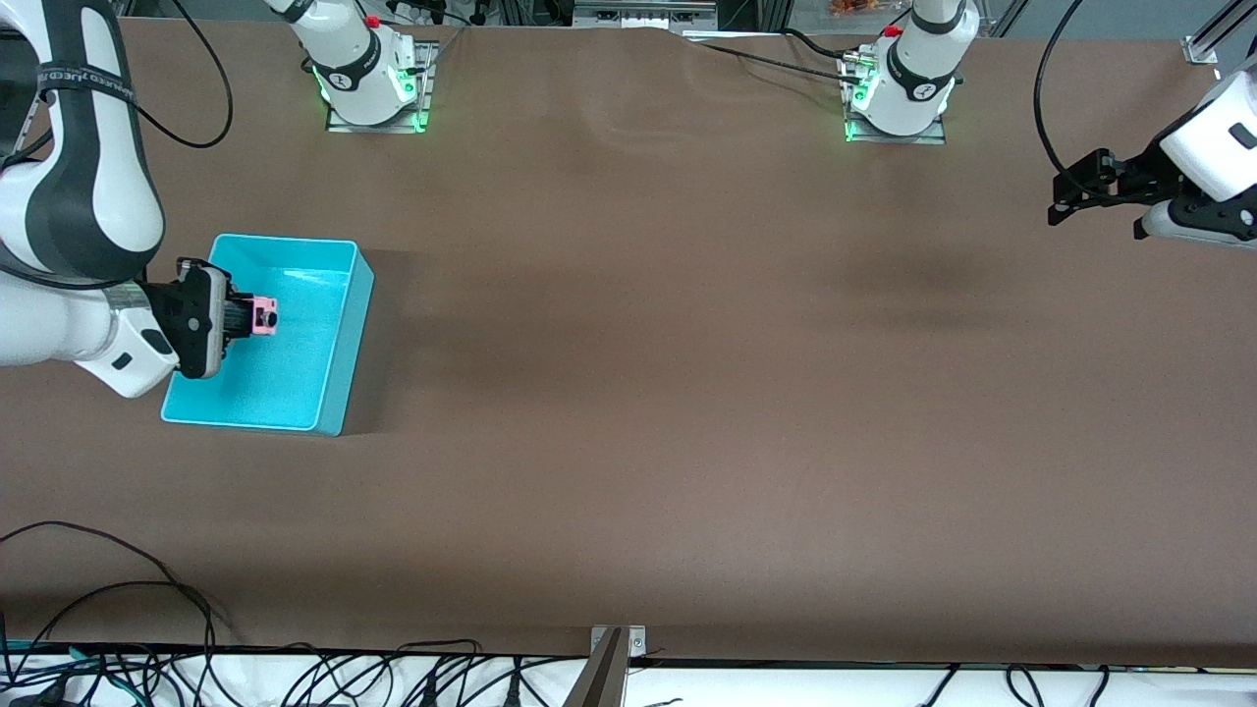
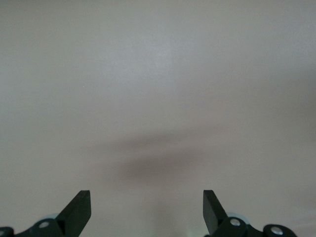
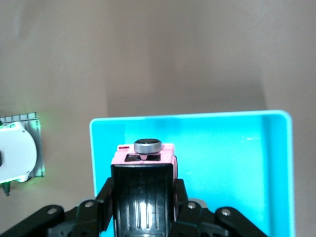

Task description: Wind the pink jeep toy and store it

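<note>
My right gripper should keep lowering the pink jeep toy (image 1: 265,316), which is roof up over the empty cyan bin, until the toy's wheels are close to the bin's bottom (image 1: 308,281), and then let go.
My right gripper (image 1: 250,317) is shut on the pink jeep toy (image 1: 263,317) and holds it over the inside of the cyan bin (image 1: 339,368), at the right arm's end of the table. In the right wrist view the jeep (image 3: 143,173) sits between the fingers, black roof toward the camera, spare wheel at its end, with the bin's floor (image 3: 232,163) below it. My left gripper (image 1: 1065,196) is open and empty, up in the air over the left arm's end of the table. Its fingertips (image 2: 79,207) show above bare brown tabletop.
The brown table (image 1: 687,393) spreads wide between the bin and the left arm. The arm bases (image 1: 368,88) stand along the table's edge farthest from the front camera. Cables (image 1: 147,668) and a metal bracket (image 1: 614,648) lie along the nearest edge.
</note>
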Motion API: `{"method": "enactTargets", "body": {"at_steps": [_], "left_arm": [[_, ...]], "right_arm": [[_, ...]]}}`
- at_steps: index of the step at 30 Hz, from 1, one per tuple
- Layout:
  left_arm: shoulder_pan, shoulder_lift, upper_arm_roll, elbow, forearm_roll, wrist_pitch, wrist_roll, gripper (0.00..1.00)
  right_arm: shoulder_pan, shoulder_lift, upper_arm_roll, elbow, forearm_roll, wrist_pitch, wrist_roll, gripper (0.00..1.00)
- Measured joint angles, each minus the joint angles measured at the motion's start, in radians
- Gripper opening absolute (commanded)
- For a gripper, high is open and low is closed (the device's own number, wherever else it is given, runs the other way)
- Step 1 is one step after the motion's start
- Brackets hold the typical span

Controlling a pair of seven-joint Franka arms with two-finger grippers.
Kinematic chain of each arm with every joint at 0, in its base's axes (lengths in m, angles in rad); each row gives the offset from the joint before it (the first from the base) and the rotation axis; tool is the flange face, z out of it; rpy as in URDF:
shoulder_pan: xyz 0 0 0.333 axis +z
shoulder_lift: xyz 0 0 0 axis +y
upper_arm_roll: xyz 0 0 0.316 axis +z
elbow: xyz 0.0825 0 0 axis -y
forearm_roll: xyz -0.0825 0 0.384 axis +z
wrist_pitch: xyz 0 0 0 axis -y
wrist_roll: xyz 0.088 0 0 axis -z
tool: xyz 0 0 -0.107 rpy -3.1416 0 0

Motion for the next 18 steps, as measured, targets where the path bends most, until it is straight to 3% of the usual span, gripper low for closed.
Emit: {"method": "enactTargets", "body": {"at_steps": [7, 18], "left_arm": [[0.000, 0.000, 0.000, 0.016, 0.000, 0.000, 0.000, 1.00], [0.001, 0.008, 0.001, 0.034, 0.000, 0.000, 0.000, 1.00]], "right_arm": [[0.000, -0.069, -0.025, -0.178, 0.000, 0.097, -0.042, 0.20], [0.001, -0.195, -0.055, -0.548, 0.000, 0.385, -0.073, 0.20]]}}
